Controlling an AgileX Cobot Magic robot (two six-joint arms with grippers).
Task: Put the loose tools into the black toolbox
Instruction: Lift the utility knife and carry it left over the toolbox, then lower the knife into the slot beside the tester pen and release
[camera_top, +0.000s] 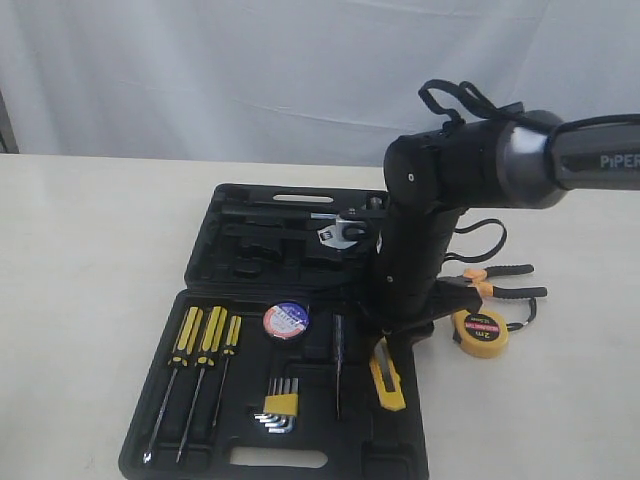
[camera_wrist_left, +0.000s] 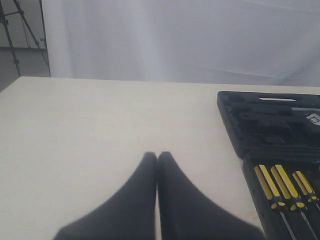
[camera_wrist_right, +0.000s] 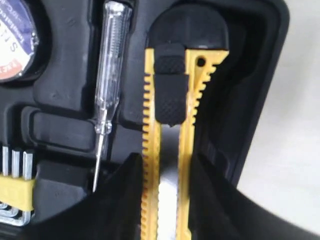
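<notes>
The utility knife (camera_top: 387, 378) is hanging at a slant above its hollow, so next my right gripper lets go of it, then closes and gently pushes it down into the toolbox's hollow (camera_top: 378, 412).
My right gripper (camera_top: 395, 352) (camera_wrist_right: 166, 159) is shut on the yellow-and-black utility knife (camera_top: 388, 381) (camera_wrist_right: 167, 100), with a finger pressed against each long side. The knife hangs over a recess at the right edge of the open black toolbox (camera_top: 150, 452) (camera_wrist_right: 252, 75). The black tape roll (camera_top: 286, 320) (camera_wrist_right: 14, 42) with a blue-white label sits in the toolbox. The orange-handled pliers (camera_top: 497, 280) and the yellow tape measure (camera_top: 481, 333) lie on the table right of the toolbox. My left gripper (camera_wrist_left: 157, 156) is shut and empty over bare table beside the toolbox (camera_wrist_left: 260, 130).
Three yellow-and-black screwdrivers (camera_top: 200, 340) (camera_wrist_left: 280, 187), hex keys in a yellow holder (camera_top: 278, 408) (camera_wrist_right: 15, 192) and a clear-handled tester (camera_wrist_right: 110, 75) lie in the near half. A wrench (camera_top: 340, 236) rests in the far half. A white curtain hangs behind the table.
</notes>
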